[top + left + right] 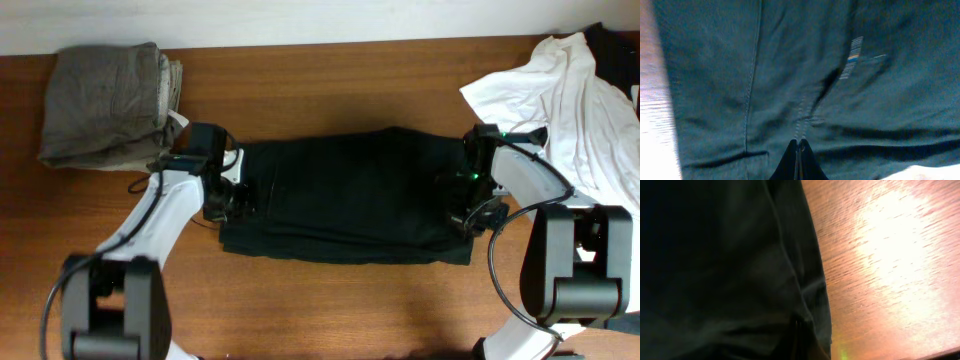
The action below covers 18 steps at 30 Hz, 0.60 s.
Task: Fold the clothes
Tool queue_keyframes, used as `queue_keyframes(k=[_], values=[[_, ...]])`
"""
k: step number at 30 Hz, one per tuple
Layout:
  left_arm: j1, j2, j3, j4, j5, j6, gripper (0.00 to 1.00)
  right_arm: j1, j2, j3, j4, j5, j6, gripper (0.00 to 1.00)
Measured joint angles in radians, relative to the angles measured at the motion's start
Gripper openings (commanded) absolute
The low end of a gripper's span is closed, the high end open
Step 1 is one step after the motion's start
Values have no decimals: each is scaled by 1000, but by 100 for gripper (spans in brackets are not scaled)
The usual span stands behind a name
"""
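Observation:
The black garment's far edge bulges (pixel 394 133) near its middle. My right gripper should rise clear of the garment's end and go outward toward the far right corner.
A black garment (pixel 350 195) lies folded in a wide strip across the middle of the table. My left gripper (pixel 238 198) is at its left end, and in the left wrist view the jaws (pixel 799 144) are shut with nothing pinched, just above the dark cloth (pixel 790 75). My right gripper (pixel 463 213) is at the garment's right end. In the right wrist view its jaws (pixel 801 330) are shut on the edge of the black cloth (pixel 720 265), low over the wood.
A folded grey-brown garment (pixel 108 105) sits at the back left. A crumpled white garment (pixel 570 95) with a dark piece behind it lies at the back right. Bare wooden table (pixel 330 310) lies in front.

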<state>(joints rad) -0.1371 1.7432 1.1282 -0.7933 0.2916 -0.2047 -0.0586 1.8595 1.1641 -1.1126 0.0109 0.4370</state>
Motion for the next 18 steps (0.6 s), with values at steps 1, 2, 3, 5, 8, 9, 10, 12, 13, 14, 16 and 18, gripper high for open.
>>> queue_keyframes(k=[1,2,3,5,8,9,10,12,13,14,16,18], values=[[0,50,0,-2,0,2,0,0,0,-27,25,-8,0,4],[0,79,0,-3,0,2,0,0,0,-58,49,-17,1,4],[0,106,0,-3,0,2,0,0,0,-81,65,-24,1,4],[0,129,0,-3,-9,2,0,-1,-26,-110,94,-31,0,4],[2,130,0,-29,-53,0,0,-9,-35,-121,111,-35,14,4],[6,130,0,-45,-69,-5,0,-12,-35,-121,111,-35,25,4],[16,130,1,-57,-80,-11,0,-19,-35,-122,112,-35,44,4],[47,130,2,-67,-75,-32,0,-32,-35,-122,114,-35,64,4],[62,130,5,-67,-75,-38,0,-36,-35,-122,115,-35,68,4],[100,129,7,-74,-87,-47,0,-42,-35,-122,116,-34,75,4],[168,130,7,-100,-132,-51,0,-47,-34,-115,116,-26,80,4],[210,131,5,-136,-174,-51,0,-48,-27,-98,117,-10,80,4]])
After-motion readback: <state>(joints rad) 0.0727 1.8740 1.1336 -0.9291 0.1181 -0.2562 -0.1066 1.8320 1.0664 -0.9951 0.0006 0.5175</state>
